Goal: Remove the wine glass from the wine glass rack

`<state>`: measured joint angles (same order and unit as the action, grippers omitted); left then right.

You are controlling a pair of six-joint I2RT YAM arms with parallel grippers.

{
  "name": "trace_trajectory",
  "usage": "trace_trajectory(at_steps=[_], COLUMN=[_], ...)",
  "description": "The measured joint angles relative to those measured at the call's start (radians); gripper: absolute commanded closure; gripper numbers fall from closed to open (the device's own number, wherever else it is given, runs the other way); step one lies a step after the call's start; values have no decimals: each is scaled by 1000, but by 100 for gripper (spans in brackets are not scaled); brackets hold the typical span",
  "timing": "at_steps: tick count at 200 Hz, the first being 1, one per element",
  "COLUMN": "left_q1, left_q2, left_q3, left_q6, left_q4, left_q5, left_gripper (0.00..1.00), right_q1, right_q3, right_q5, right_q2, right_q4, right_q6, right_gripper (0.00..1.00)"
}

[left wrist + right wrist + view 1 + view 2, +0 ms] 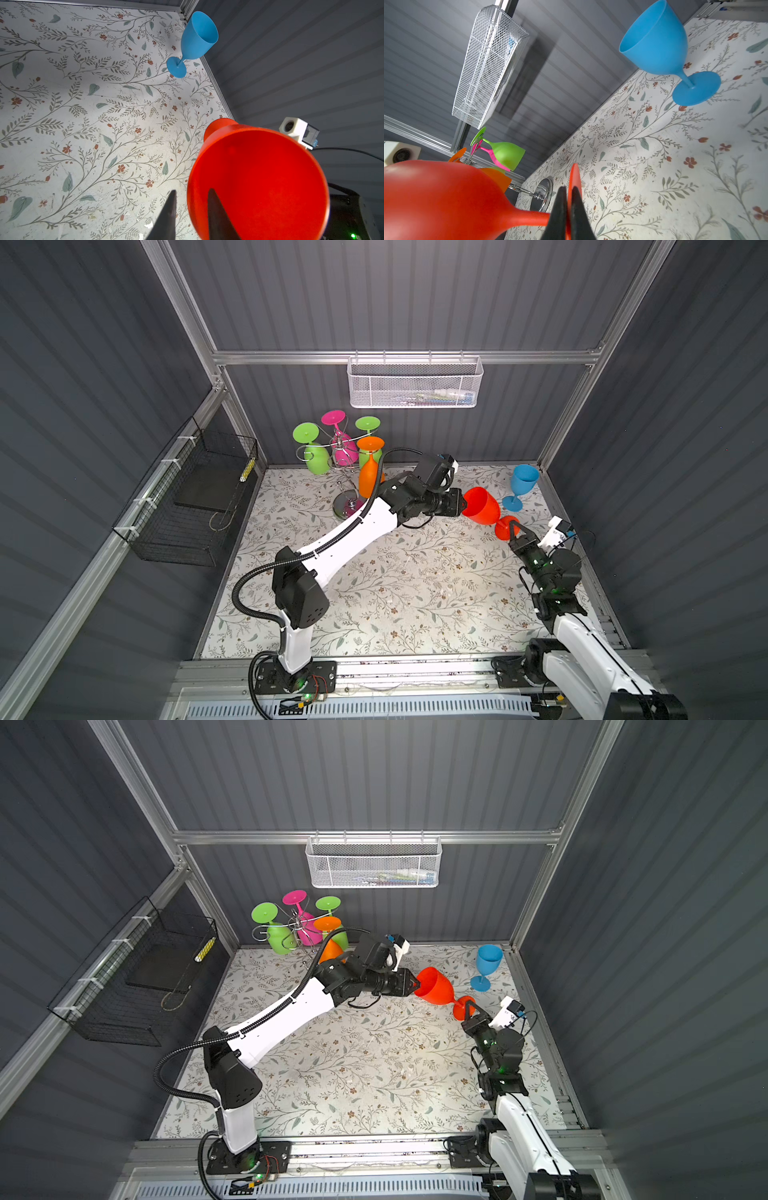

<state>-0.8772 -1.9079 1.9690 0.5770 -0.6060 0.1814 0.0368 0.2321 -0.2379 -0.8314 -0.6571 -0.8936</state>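
The robot's right gripper is closed on the red wine glass's foot [504,527], so next the left gripper takes hold of the bowl's rim [191,187] and sets the glass upright on the mat.
The red wine glass [482,506] hangs tilted in the air, right of the chrome wine glass rack [345,472] and clear of it. My right gripper [569,189] is shut on the glass's round foot [505,526]. My left gripper [192,191] straddles the bowl's rim: one finger is inside the bowl [259,182], the other outside with a small gap to the wall. Two green glasses, a pink one and an orange one [370,472] hang upside down on the rack.
A blue glass [521,485] stands upright at the back right corner of the floral mat. A white mesh basket [415,383] hangs on the back wall. On the left wall sits a black wire basket [191,502]. The rack's mirror base [544,193] lies left of the red glass.
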Motion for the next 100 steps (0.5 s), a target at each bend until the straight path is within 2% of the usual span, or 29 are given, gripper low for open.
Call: trace_trajectory(at_steps=[61, 100], left_q1=[0, 0], left_q2=[-27, -53], left_q3=[0, 0], left_q6=[19, 33], left_q4=[24, 43], left_q5=[0, 14], left_gripper=[88, 100], right_q1=[0, 2], right_q3=[-17, -19], right_q5=[-24, -24], right_q2=[-29, -40], right_q4=[-50, -39], right_q6=[-7, -1], right_gripper=[100, 100])
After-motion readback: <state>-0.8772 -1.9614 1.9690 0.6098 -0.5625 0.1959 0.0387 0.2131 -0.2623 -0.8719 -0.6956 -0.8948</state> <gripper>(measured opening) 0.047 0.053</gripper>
